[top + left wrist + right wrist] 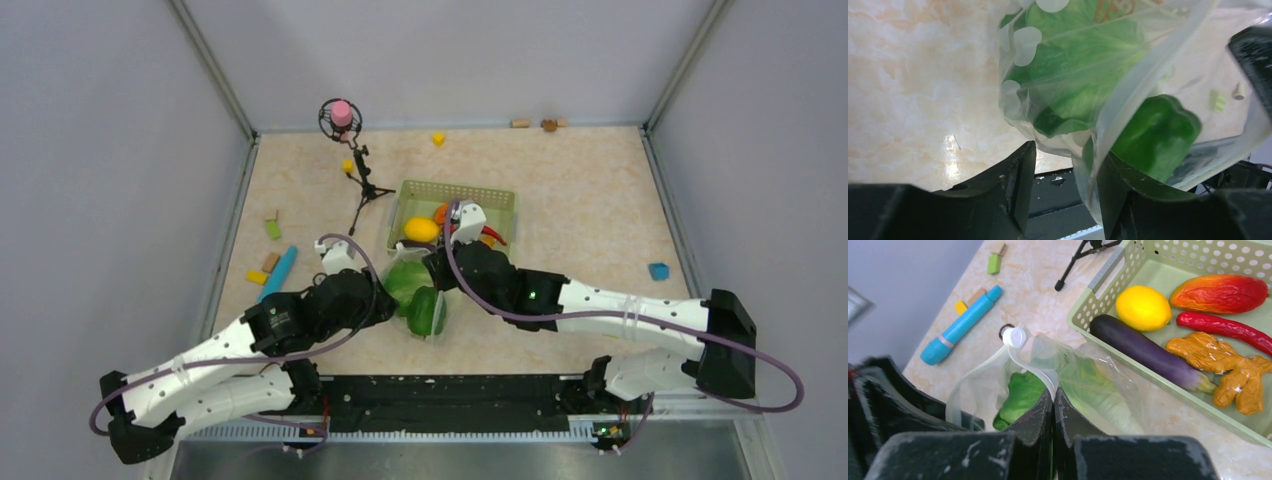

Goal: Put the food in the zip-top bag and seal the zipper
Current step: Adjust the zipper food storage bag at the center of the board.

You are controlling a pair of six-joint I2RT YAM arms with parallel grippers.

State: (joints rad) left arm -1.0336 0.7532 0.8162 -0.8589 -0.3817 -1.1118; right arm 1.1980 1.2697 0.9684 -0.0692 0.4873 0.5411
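Note:
Next, my left gripper takes the bag's zipper strip and frees my right gripper, because my right gripper is holding the bag's zipper strip (1031, 366) while the lemon (422, 230) lies in the basket.
The clear polka-dot zip-top bag (400, 312) lies in front of the green basket. It holds the pale green cabbage (405, 280) and the green pepper (427, 313). My right gripper (1053, 392) is shut on the bag's whitish zipper strip (1035, 362) and holds the mouth up. My left gripper (1065, 165) is open, and the rim of the bag's mouth (1108, 125) hangs between the jaws against the right finger. Cabbage (1083, 55) and pepper (1158, 135) show through the plastic. Lemon (1142, 307), eggplant (1148, 352), red chili (1225, 329) and orange pieces (1228, 365) lie in the basket.
The green mesh basket (470, 190) stands just behind the bag. A small black tripod (362, 185) stands to its left. A blue cylinder (280, 272) and small coloured blocks (272, 229) lie at the left, and a blue block (657, 271) at the right.

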